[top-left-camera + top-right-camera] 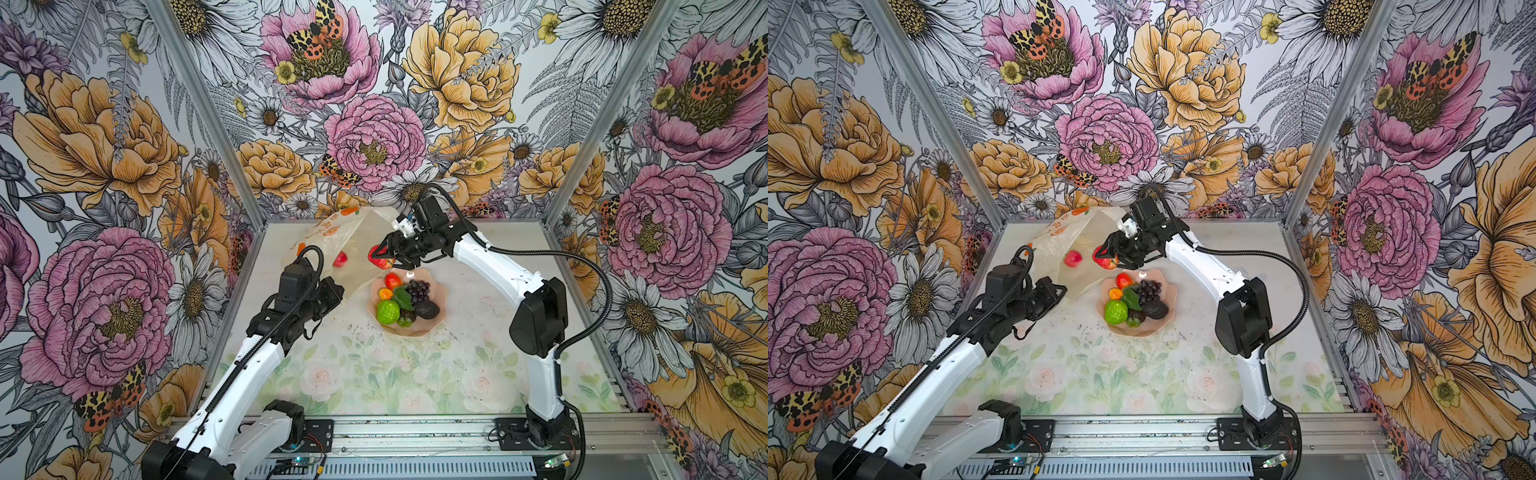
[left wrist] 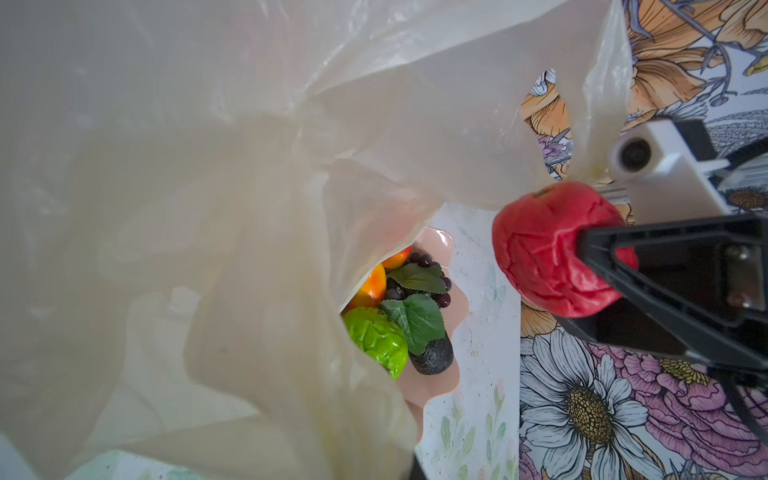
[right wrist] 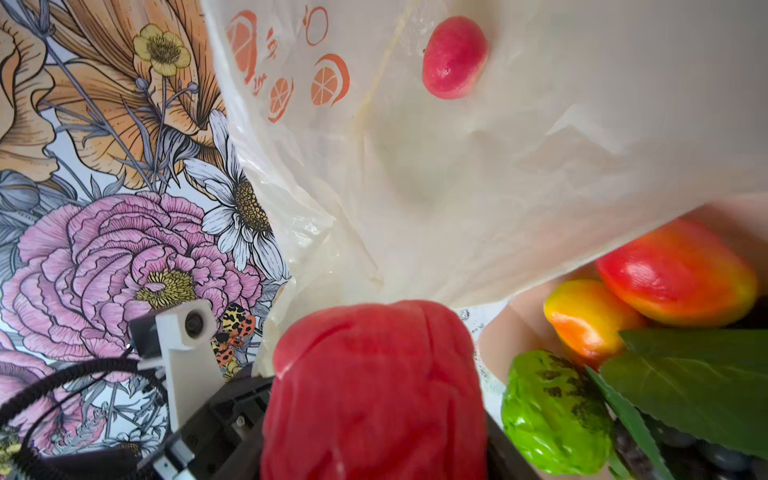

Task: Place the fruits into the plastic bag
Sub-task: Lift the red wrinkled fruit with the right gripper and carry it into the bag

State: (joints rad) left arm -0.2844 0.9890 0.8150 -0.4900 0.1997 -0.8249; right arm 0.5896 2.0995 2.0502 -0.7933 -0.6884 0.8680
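The bag's opening (image 1: 361, 244) is open and faces the wrinkled red apple, so my right gripper should go on into the bag (image 1: 345, 266) and let go past the opening's edge.
The pale-yellow plastic bag (image 1: 357, 232) (image 1: 1088, 237) lies at the back of the table with its mouth held up toward the bowl. One red apple (image 1: 340, 259) (image 3: 454, 58) rests inside it. My left gripper (image 1: 334, 291) is shut on the bag's near edge, and the plastic (image 2: 208, 249) hides its jaws in the left wrist view. My right gripper (image 1: 380, 257) is shut on a wrinkled red apple (image 2: 540, 249) (image 3: 374, 386) just at the bag's mouth. The lime-green fruit (image 1: 388, 311), grape bunch (image 1: 417, 289), avocado (image 1: 427, 309), small orange (image 1: 385, 294) and a red-orange fruit (image 1: 393, 281) lie in the bowl.
The pink scalloped bowl (image 1: 415, 330) (image 1: 1142, 330) stands mid-table, right in front of the bag and under my right gripper. Flowered walls close in the back and both sides. The near half of the table (image 1: 395, 374) is bare floral mat.
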